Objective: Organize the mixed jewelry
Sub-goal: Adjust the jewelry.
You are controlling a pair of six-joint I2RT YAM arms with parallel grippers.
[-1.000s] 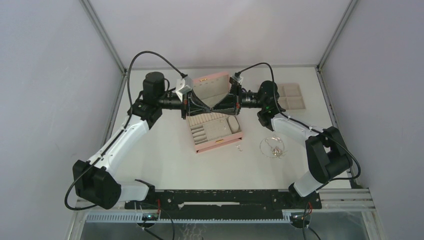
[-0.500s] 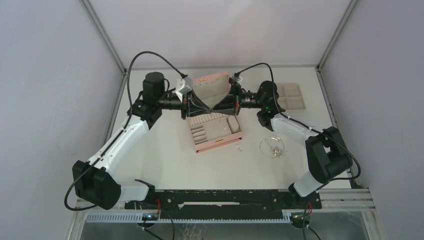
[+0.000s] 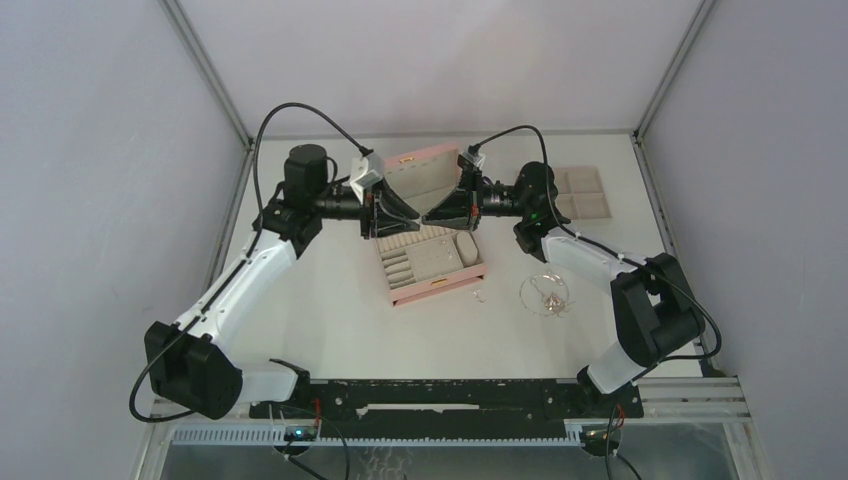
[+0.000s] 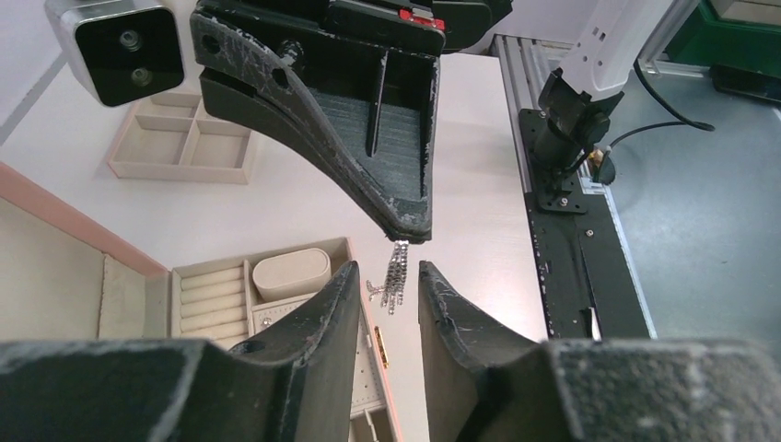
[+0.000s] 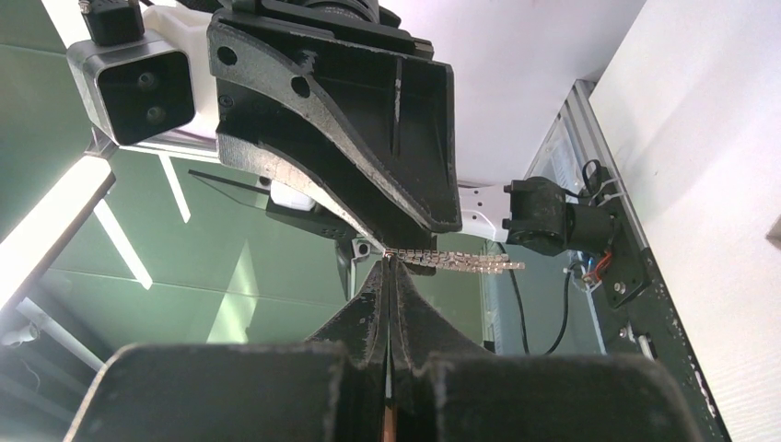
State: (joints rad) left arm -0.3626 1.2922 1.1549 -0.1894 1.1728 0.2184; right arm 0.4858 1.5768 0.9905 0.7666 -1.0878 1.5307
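Next, I move my left gripper in and close it beside my right gripper's tip, because the silver tassel earring's loose strands [image 4: 389,293] spread out between my left gripper's open fingers.
Both grippers meet tip to tip in the air above the open pink box [image 3: 432,262]. My right gripper [image 5: 390,262] is shut on the top of a silver tassel earring [image 5: 460,261], one piece of the mixed jewelry. In the left wrist view the earring [image 4: 398,272] hangs from the right gripper's tip, just past my left gripper [image 4: 389,269]. The left jaws stand apart on either side of the strands without touching them. A thin looped chain [image 3: 543,293] and a tiny silver bit [image 3: 478,295] lie on the table to the right of the box.
The box's lid [image 3: 425,172] stands upright behind the two grippers. A flat beige compartment tray [image 3: 585,192] lies at the back right. The box's ring rolls and oval cushion [image 4: 290,273] sit below the left fingers. Enclosure walls stand on both sides.
The right jaws have closed on the earring. The left jaws, shut a second ago, have spread apart and let it go. Neither arm has moved noticeably.
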